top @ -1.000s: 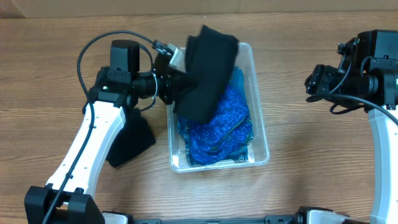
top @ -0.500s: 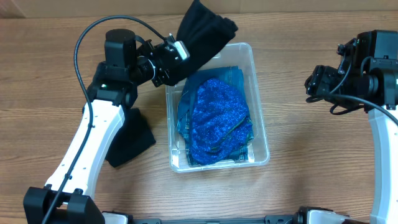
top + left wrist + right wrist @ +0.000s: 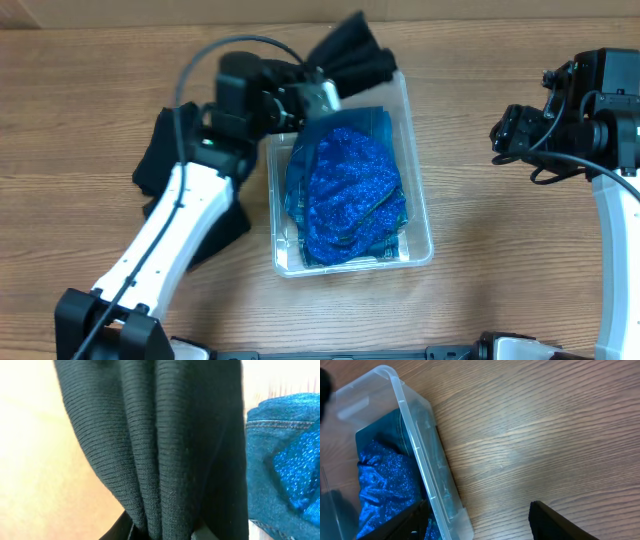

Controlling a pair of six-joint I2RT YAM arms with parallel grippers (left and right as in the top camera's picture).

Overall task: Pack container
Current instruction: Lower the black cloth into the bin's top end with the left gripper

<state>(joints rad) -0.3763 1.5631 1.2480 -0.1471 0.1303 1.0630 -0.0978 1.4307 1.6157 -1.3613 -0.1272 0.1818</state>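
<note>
My left gripper has the black knit garment stretched across the container's far rim [image 3: 352,74], so I'll pull it in and lower it onto the denim [image 3: 364,119] beyond the sparkly blue garment.
The clear plastic container [image 3: 421,232] sits mid-table and holds a sparkly blue garment [image 3: 350,190] on folded denim. It also shows in the right wrist view [image 3: 412,425]. My left gripper [image 3: 322,88] is shut on a black knit garment [image 3: 352,58] and holds it over the container's far left corner. In the left wrist view the black knit [image 3: 165,435] fills the middle of the frame and is pinched between the fingers [image 3: 160,532]. My right gripper [image 3: 505,128] is open and empty, right of the container, its fingers [image 3: 477,520] above bare wood.
More black cloth [image 3: 160,165] lies on the table left of the container, partly under my left arm. The wooden table [image 3: 500,220] stretches between the container and the right arm.
My left gripper has swung the black garment from over the container's middle up and toward its far edge. The arm has shifted right, uncovering the blue garment. The right arm has not moved.
</note>
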